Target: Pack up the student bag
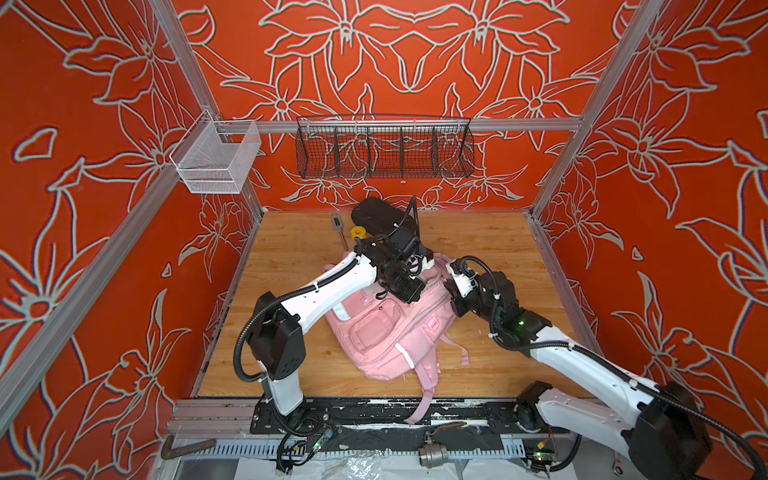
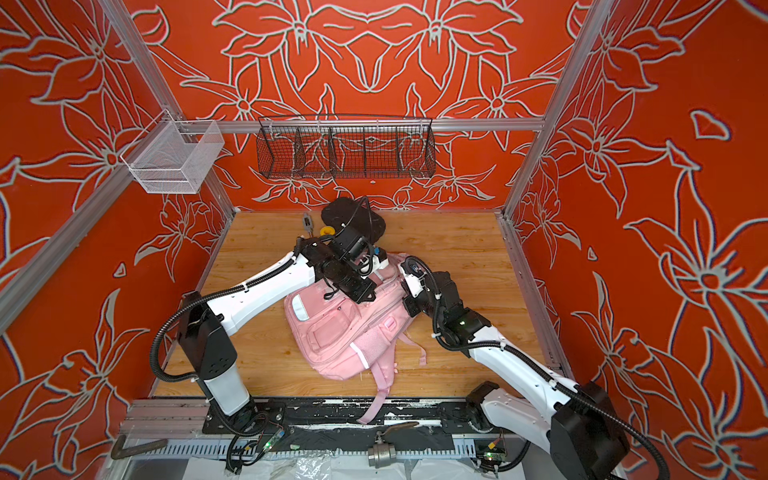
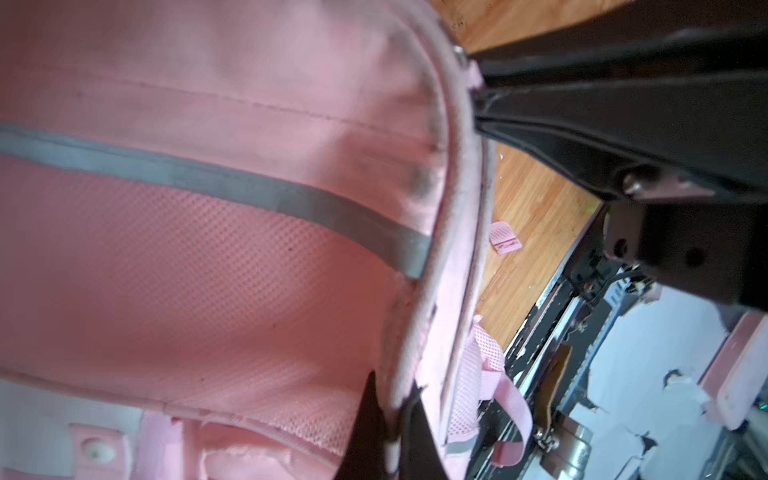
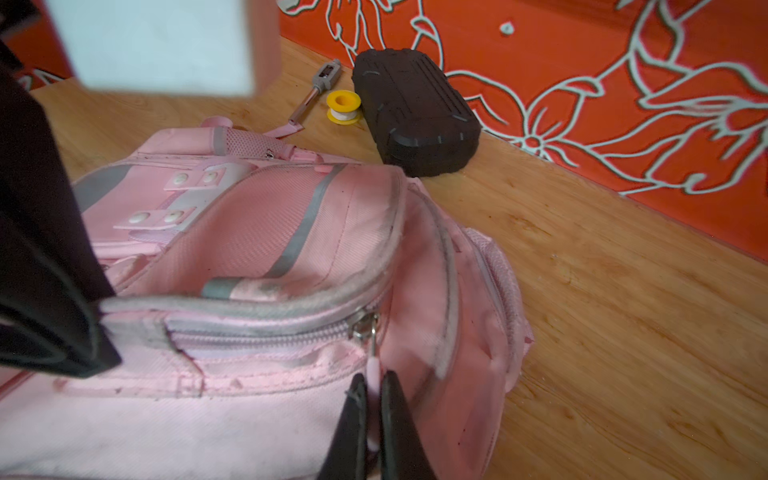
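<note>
The slider is at the pocket's corner (image 4: 365, 325) where the zipper curves away, so my left gripper should turn the bag and grip the padded rim (image 4: 379, 280) next to the slider.
The student bag (image 1: 386, 336) (image 2: 340, 336), pale pink with silvery strips, lies on the wooden table in both top views. Its main compartment is closed, and the right wrist view shows the pink outside (image 4: 257, 232). My left gripper (image 3: 392, 424) (image 1: 409, 291) is shut on the padded rim of that compartment (image 3: 419, 316). My right gripper (image 4: 374, 399) (image 1: 452, 291) is shut on the pink zipper pull (image 4: 372, 368), which hangs from the metal slider (image 4: 365, 324) at the bag's right side. The pocket's depth is hidden.
A black hard case (image 1: 374, 216) (image 4: 415, 112) lies against the back wall. Beside it are a yellow tape spool (image 1: 357, 232) (image 4: 343, 107) and a metal tool (image 1: 337, 222). A black wire basket (image 1: 384, 151) and a white mesh basket (image 1: 216, 160) hang above. A pink strap (image 1: 419, 399) trails over the front rail.
</note>
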Controlling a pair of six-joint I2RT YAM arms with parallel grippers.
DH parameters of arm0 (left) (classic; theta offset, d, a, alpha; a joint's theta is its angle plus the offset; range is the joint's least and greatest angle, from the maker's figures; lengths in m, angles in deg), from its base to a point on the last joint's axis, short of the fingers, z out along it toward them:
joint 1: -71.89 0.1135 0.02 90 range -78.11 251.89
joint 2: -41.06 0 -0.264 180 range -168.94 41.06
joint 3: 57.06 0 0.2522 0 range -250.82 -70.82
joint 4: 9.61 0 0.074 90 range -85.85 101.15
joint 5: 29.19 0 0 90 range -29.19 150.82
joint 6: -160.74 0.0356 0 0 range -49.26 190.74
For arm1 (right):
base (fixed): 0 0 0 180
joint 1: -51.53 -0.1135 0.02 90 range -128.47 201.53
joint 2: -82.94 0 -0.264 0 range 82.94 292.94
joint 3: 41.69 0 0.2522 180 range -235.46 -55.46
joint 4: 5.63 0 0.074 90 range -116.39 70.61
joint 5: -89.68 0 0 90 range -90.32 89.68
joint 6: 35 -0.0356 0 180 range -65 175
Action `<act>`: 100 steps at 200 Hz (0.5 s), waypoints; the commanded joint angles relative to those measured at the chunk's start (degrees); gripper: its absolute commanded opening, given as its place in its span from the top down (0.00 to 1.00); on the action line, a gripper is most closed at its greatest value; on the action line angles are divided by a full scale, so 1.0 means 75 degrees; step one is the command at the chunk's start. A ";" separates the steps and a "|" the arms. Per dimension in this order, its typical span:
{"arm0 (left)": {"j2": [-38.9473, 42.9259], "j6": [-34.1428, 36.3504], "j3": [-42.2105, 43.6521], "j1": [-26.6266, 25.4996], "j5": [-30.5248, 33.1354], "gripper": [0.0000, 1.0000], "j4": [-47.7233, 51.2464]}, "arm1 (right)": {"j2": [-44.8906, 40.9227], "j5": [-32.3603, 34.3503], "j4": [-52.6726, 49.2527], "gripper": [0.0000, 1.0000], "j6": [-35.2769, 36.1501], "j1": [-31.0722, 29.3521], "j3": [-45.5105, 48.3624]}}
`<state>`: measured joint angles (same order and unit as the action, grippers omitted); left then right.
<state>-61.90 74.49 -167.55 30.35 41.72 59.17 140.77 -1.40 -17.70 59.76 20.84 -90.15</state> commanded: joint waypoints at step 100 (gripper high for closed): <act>-0.0449 0.3776 -0.0800 -0.0058 0.1504 1.00 0.0481 | -0.2024 0.0335 -0.1059 1.00 -0.0643 -0.0015 0.0705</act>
<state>-68.39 97.86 -176.18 26.72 48.43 62.85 126.38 2.60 -29.45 57.64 21.36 -86.33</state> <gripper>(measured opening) 0.060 0.081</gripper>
